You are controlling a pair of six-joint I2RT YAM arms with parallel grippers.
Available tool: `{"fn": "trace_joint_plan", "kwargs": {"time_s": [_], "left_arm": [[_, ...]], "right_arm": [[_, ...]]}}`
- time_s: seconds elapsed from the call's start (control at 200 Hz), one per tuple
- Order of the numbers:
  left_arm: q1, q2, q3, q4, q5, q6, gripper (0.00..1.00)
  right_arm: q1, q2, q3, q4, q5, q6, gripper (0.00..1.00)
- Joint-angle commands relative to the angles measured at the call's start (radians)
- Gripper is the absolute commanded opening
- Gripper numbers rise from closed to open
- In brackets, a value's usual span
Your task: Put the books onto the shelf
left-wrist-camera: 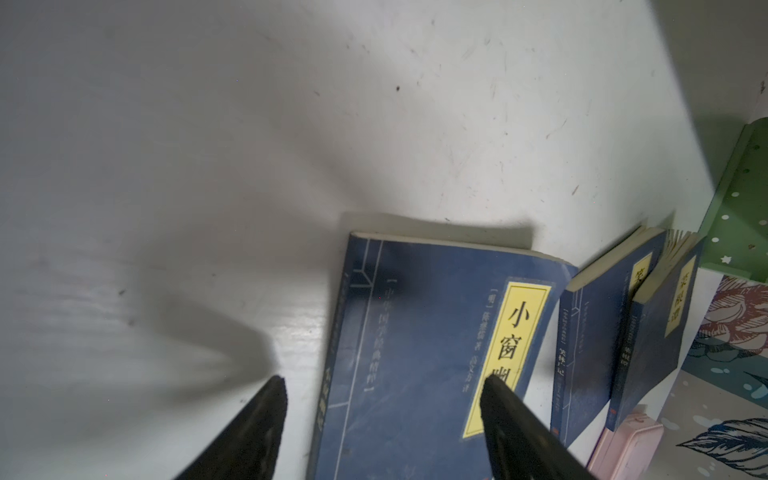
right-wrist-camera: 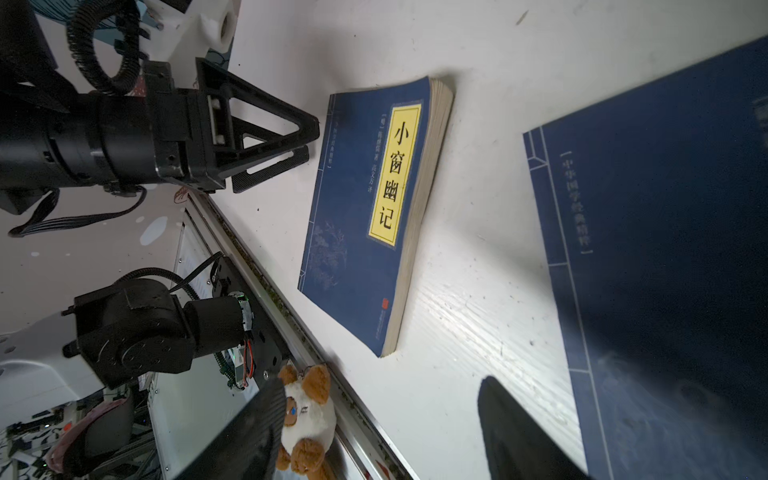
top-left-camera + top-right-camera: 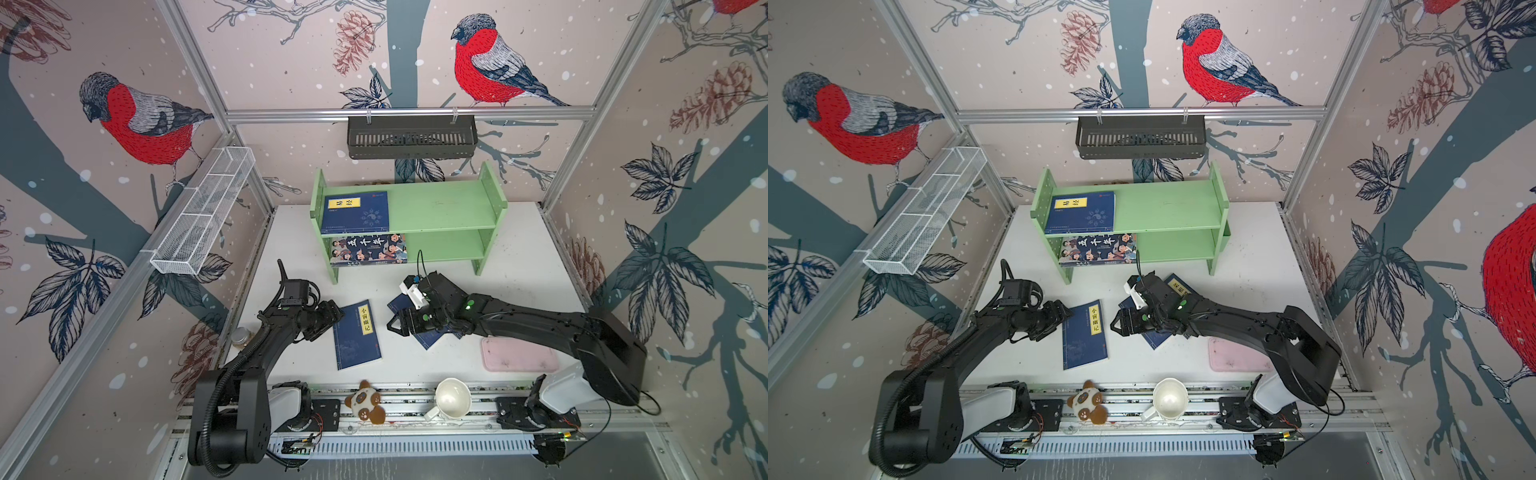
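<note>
My right gripper should keep moving toward the labelled navy book (image 3: 357,336) until the gripper's fingers straddle the book's page edge (image 3: 375,328): that page edge faces them, free of the neighbouring books.
The light green shelf (image 3: 440,208) (image 3: 1163,208) stands at the back of the table. A navy book (image 3: 356,212) lies on its top tier and a cartoon-cover book (image 3: 369,249) on the lower tier. Another navy book with a yellow label (image 3: 357,334) (image 3: 1084,334) (image 1: 424,332) (image 2: 365,216) lies flat on the table. My left gripper (image 3: 338,318) (image 1: 383,381) is open at its far-left corner, one finger by the book's left edge, the other over bare table. Two more navy books (image 1: 594,332) (image 1: 660,324) lie partly under my right arm. My right gripper (image 3: 391,326) (image 2: 382,386) is open and empty.
A pink flat tray (image 3: 519,355) lies at the front right under the right arm. On the front rail sit a white mug (image 3: 453,397) and a plush toy (image 3: 365,403). A small jar (image 3: 240,336) stands by the left wall. A black basket (image 3: 411,137) and white mesh basket (image 3: 203,216) hang on the walls.
</note>
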State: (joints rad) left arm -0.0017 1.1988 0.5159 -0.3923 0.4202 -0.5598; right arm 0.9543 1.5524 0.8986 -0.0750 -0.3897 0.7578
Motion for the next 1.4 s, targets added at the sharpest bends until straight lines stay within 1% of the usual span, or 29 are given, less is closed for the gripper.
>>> {"fn": "trace_joint_plan", "kwargs": {"time_s": [0.0,0.125,0.215,0.495,0.59,0.79,0.94,1.005,1.07,1.17,1.26,1.391], "left_arm": [[-0.036,0.025,-0.004,0.050,0.018,0.021,0.74],[-0.071,0.042,-0.021,0.075,0.040,0.011,0.74],[-0.087,0.051,-0.031,0.088,0.053,0.009,0.74],[-0.100,0.050,-0.051,0.120,0.089,-0.007,0.71],[-0.101,0.042,-0.054,0.123,0.101,-0.016,0.69],[-0.109,0.028,-0.072,0.145,0.140,-0.030,0.63],[-0.116,0.037,-0.082,0.174,0.184,-0.032,0.59],[-0.118,0.040,-0.083,0.182,0.193,-0.034,0.59],[-0.119,0.041,-0.085,0.190,0.198,-0.034,0.59],[-0.119,0.041,-0.089,0.208,0.220,-0.037,0.59],[-0.121,0.032,-0.093,0.214,0.218,-0.037,0.59],[-0.121,0.019,-0.099,0.230,0.239,-0.044,0.60]], "right_arm": [[-0.010,0.054,0.001,0.066,-0.044,0.017,0.73],[-0.014,0.119,-0.025,0.147,-0.069,0.055,0.72],[-0.005,0.160,-0.021,0.169,-0.066,0.067,0.72],[-0.004,0.245,-0.033,0.208,-0.061,0.104,0.71],[-0.005,0.271,-0.019,0.222,-0.060,0.113,0.71],[-0.009,0.332,0.019,0.249,-0.065,0.131,0.66],[-0.015,0.345,0.019,0.284,-0.066,0.152,0.56],[-0.018,0.344,0.020,0.291,-0.066,0.156,0.48],[-0.021,0.338,0.015,0.307,-0.070,0.161,0.45],[-0.023,0.324,-0.006,0.367,-0.096,0.177,0.37],[-0.022,0.315,-0.010,0.391,-0.107,0.178,0.28],[-0.022,0.306,-0.021,0.452,-0.151,0.183,0.21]]}}
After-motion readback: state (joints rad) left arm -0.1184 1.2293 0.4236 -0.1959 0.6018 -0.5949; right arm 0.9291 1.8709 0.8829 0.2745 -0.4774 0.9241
